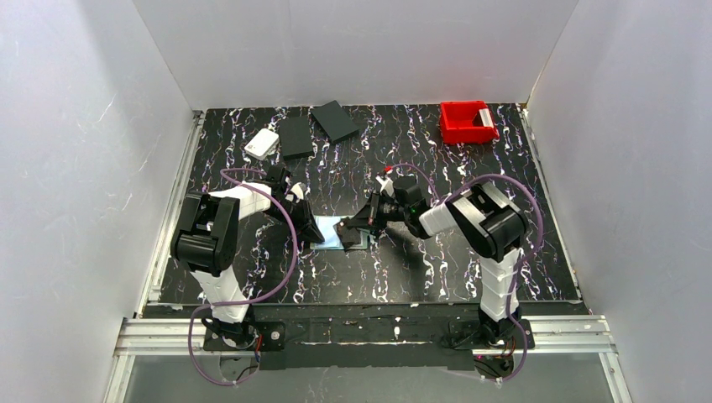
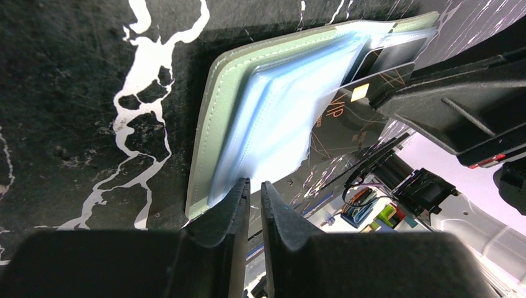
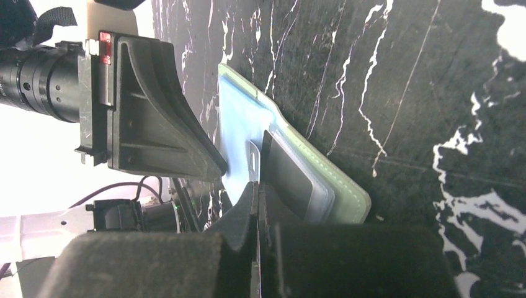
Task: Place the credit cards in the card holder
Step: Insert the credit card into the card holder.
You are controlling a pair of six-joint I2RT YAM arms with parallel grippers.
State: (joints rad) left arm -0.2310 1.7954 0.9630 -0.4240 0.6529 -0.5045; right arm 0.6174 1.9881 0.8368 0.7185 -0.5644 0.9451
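Observation:
The dark credit card slants (image 2: 320,115) against the clear pocket. My left gripper needs to open while my right gripper sets the card straight, and then grip the card holder's outer edge (image 2: 201,146).
The sage-green card holder (image 1: 336,232) lies open mid-table, its pale blue clear pockets (image 2: 279,118) fanned upward. A dark credit card (image 2: 353,112) with a gold chip is pinched in my right gripper (image 3: 257,186), which is shut on it. The card's far end (image 3: 286,177) is at the mouth of a pocket on the holder's left side. My left gripper (image 2: 254,184) is at the holder's left edge, its jaws a narrow slit apart. One fingertip (image 2: 239,192) rests over the corner of the cover and pockets. Whether a pocket leaf lies between the jaws does not show.
At the back left are a white rounded box (image 1: 262,143) and two flat black rectangles (image 1: 295,136) (image 1: 336,120). A red bin (image 1: 467,122) stands at the back right. White walls close in the mat on three sides.

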